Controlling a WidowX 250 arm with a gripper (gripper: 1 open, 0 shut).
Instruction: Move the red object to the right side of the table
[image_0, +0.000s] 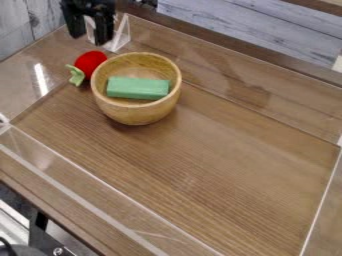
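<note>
I keep lowering my gripper's open fingers toward the red object (90, 64) until they are on both sides of it, as the red object's top (91, 59) lies uncovered beside the wooden bowl's rim.
The red object (88, 63) is a small glossy strawberry-shaped toy with a green cap. It lies on the wood-grain table (214, 150) at the far left, just left of a wooden bowl (136, 90). My dark gripper (88, 32) hangs at the top left, just above and behind the red object, apart from it. Its two fingers stand open with nothing between them.
A green rectangular block (138, 87) lies inside the wooden bowl. Low clear acrylic walls (318, 215) border the table on all sides. The bare wood of the tabletop stretches to the right of the bowl.
</note>
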